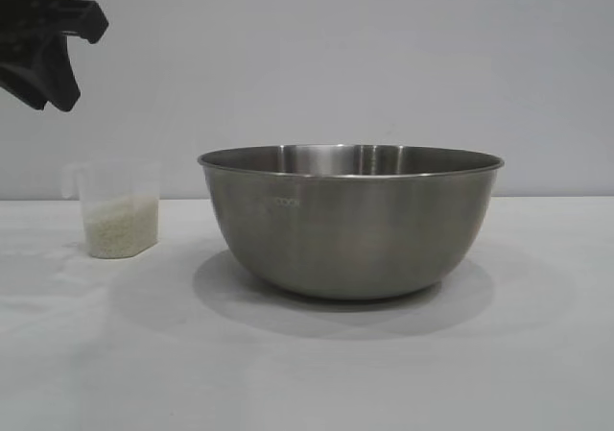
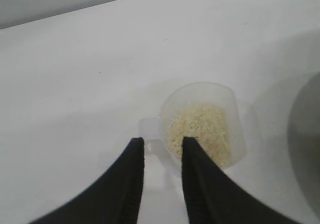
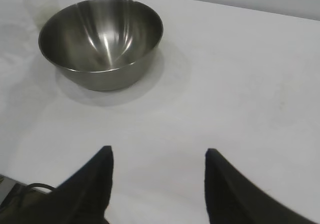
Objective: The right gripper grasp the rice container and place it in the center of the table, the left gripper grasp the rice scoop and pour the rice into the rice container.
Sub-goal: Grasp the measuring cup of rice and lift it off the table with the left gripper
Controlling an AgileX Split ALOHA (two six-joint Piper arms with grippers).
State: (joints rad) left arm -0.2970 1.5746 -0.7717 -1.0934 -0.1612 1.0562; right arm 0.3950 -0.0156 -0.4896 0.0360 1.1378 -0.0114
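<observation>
The rice will run out and leave the rice scoop (image 1: 119, 207) empty when the robot pours, because loose grains (image 1: 122, 227) lie below the scoop's wide open rim.
The rice container (image 1: 350, 229), a big steel bowl, stands empty in the middle of the table (image 1: 307, 373). To its left stands the rice scoop (image 1: 117, 210), upright and partly filled with rice (image 1: 120, 227). My left gripper (image 1: 84, 66) hangs high above the scoop at the upper left, apart from it. In the left wrist view the left gripper (image 2: 161, 141) is open by a narrow gap, with the scoop's tab handle (image 2: 150, 129) and the rice (image 2: 200, 129) below it. My right gripper (image 3: 158, 150) is open and empty, well back from the rice container (image 3: 100, 39).
A plain wall backs the white table (image 3: 240, 84). Bare surface lies in front of the bowl and to its right. The right arm does not show in the exterior view.
</observation>
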